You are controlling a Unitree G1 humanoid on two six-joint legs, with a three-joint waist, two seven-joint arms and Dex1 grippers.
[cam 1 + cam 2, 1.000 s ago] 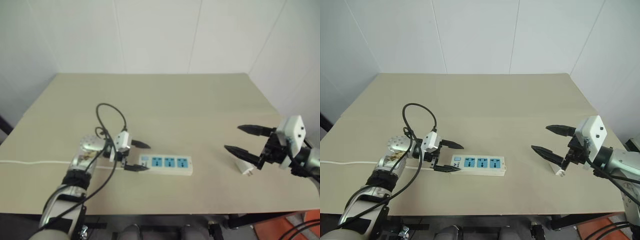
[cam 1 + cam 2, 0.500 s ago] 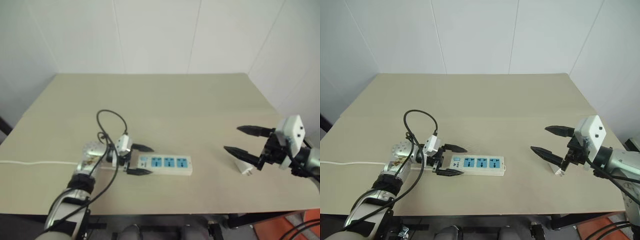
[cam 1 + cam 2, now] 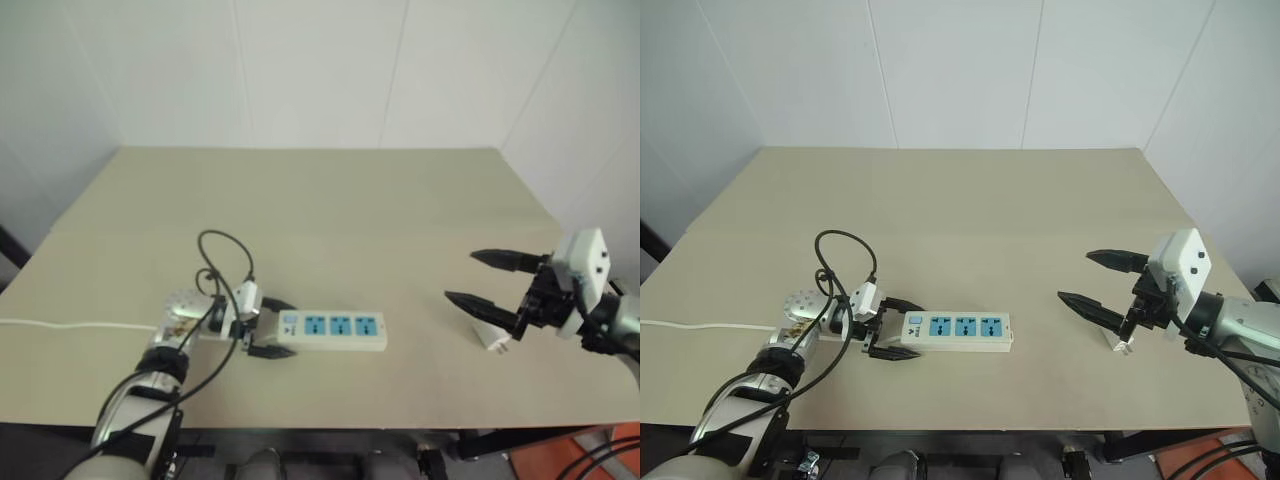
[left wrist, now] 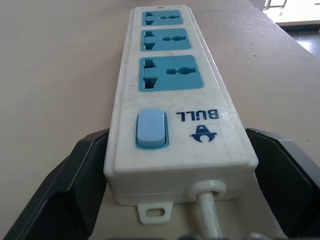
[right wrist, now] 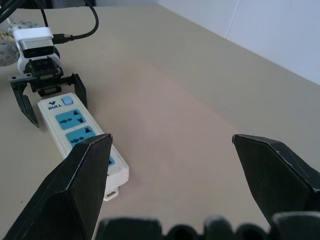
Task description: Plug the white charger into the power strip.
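The socket (image 3: 315, 325) by the switch has open slots, so the power strip (image 3: 332, 331) should stay flat and hold the charger upright when I push the charger in.
The power strip (image 3: 335, 331) lies flat near the table's front, its three blue sockets facing up. My left gripper (image 3: 278, 328) is open and sits low at the strip's switch end, one finger on each side. In the left wrist view, the black fingers (image 4: 75, 190) flank the strip (image 4: 175, 100) by its blue switch without pressing on it. The white charger (image 3: 490, 336) lies on the table at the right, partly hidden under my right gripper (image 3: 465, 277). That gripper hovers above it, open and holding nothing. The right wrist view looks across at the strip (image 5: 80, 135).
A thin white cord (image 3: 70, 324) runs from the strip to the table's left edge. A black cable (image 3: 225, 250) loops above my left wrist. The beige table (image 3: 330, 200) stretches back to white walls, and its right edge is well away from the charger.
My left gripper has sunk to the table and now straddles the strip's switch end. The right gripper, charger and strip have stayed put.
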